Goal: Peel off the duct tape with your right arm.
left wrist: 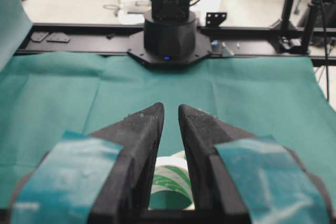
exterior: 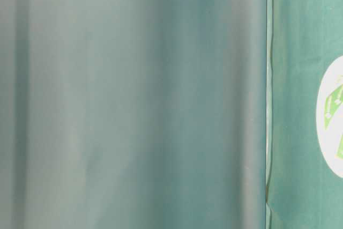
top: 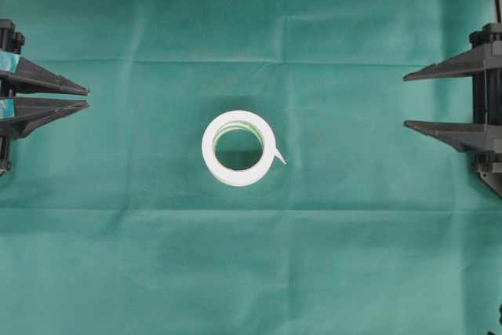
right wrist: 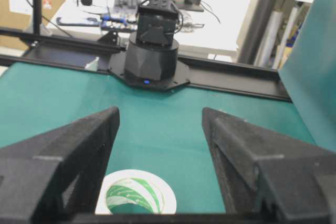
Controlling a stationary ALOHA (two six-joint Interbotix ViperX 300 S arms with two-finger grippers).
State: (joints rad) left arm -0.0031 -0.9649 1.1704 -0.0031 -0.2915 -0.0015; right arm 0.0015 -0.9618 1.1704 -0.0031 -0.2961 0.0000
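The duct tape [top: 209,144] sits free on the cloth, so the robot's left gripper should grip the tape ring's side [top: 236,178] before the right gripper pulls the tape's loose end.
The duct tape [top: 238,147], a white roll with a green-printed core, lies flat in the middle of the green cloth, and its loose end [top: 279,158] sticks out at the lower right. My right gripper [top: 405,101] hovers at the right edge, well clear of the roll, half open and empty. In the right wrist view the roll [right wrist: 169,199] lies low between the black fingers of that gripper [right wrist: 160,113]. My left gripper [top: 86,97] waits at the left edge with a narrow gap between its teal-taped fingers, holding nothing. The left wrist view shows the roll [left wrist: 170,174] beyond the jaws of that gripper [left wrist: 170,107].
Green cloth [top: 251,272] covers the whole table. The arm bases [left wrist: 169,35] [right wrist: 149,51] stand on black rails at the table's ends. The table-level view is filled by blurred green cloth, with a white round patch [exterior: 332,116] bearing green marks at its right edge.
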